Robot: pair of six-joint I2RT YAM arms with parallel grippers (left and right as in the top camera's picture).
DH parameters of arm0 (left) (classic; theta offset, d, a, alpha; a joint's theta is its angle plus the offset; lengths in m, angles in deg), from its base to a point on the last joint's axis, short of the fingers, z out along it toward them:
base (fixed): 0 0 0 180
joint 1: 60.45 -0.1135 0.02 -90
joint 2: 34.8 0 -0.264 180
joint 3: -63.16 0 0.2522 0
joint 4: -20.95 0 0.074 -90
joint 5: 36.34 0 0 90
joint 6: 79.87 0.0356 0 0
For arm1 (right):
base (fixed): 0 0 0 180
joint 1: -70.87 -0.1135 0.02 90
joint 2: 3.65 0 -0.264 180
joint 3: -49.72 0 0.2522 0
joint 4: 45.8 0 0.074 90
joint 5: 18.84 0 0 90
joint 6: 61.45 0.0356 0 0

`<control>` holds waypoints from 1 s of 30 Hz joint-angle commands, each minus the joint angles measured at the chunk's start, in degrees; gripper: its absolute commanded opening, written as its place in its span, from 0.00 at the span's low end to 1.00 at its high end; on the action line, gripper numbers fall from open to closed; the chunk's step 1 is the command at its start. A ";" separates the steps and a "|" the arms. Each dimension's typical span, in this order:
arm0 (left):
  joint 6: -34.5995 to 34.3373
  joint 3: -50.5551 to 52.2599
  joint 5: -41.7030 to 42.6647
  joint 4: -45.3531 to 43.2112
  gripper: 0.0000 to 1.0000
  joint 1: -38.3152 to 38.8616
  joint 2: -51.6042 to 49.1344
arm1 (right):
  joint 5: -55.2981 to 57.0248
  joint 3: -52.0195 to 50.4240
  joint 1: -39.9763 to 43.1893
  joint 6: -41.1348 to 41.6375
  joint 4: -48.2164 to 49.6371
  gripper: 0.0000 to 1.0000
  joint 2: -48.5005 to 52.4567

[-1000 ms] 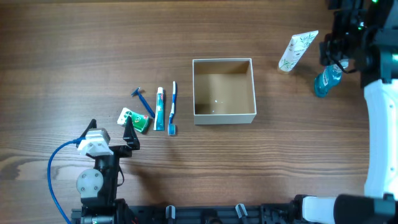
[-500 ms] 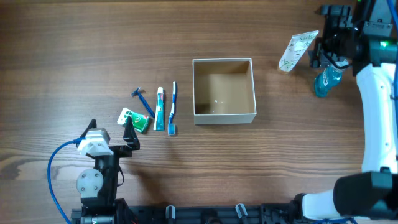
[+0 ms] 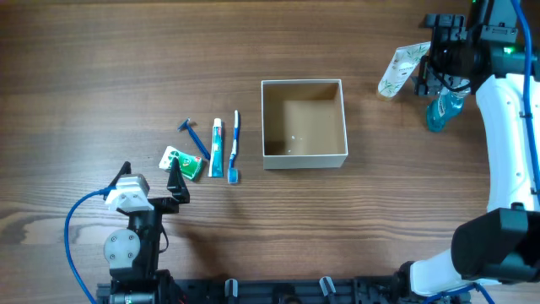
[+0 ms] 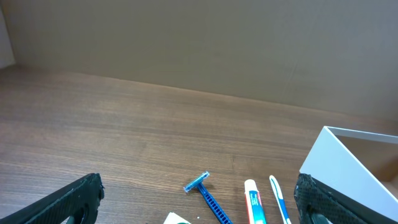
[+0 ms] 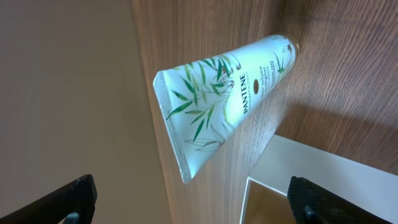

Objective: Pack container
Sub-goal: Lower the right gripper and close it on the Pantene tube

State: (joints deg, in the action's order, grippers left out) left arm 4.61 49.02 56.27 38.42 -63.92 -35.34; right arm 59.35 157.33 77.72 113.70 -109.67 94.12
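Note:
The white tube [image 3: 398,73] stands upright with its flat end [image 3: 413,52] facing my right gripper's open fingers. My right gripper should continue to move in until those fingers are on both sides of the tube, then close.
The container [image 3: 304,160], a square white-walled box with a tan floor, stands empty at mid-table. Left of it lie a blue razor [image 3: 194,138], a small toothpaste tube [image 3: 217,148], a toothbrush [image 3: 235,145] and a green-and-white packet [image 3: 182,161]. My left gripper [image 3: 150,175] rests open just short of them. In its wrist view [image 4: 198,205] the razor [image 4: 205,190] and toothpaste [image 4: 252,202] lie ahead. My right gripper [image 3: 432,52] hovers open beside a white leaf-printed tube [image 3: 401,67]. That tube [image 5: 224,102] fills the right wrist view above the open gripper [image 5: 199,202].
A blue bottle [image 3: 443,110] lies under the right arm, at the far right. The container's white wall [image 4: 348,168] shows at the right of the left wrist view, its corner [image 5: 311,168] low in the right wrist view.
The right arm has mostly moved down, bringing its open gripper beside the white tube. The left arm and all table items stay put.

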 commanded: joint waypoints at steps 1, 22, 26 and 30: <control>-0.96 0.04 -0.76 0.61 1.00 0.28 0.15 | 1.51 0.26 0.17 -1.62 -0.04 1.00 2.99; -0.96 0.04 -0.74 0.61 1.00 0.31 0.15 | 0.26 0.26 0.07 -5.25 1.86 0.99 10.40; -0.96 0.04 -0.74 0.61 1.00 0.28 0.15 | -0.28 0.26 0.07 -5.79 2.10 0.91 10.78; -0.96 0.04 -0.74 0.61 1.00 0.28 0.15 | -0.26 0.26 0.07 -5.73 2.05 0.81 10.78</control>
State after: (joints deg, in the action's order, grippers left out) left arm 4.61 49.02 56.27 38.42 -63.92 -35.34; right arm 59.57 157.33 77.72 108.67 -107.70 104.31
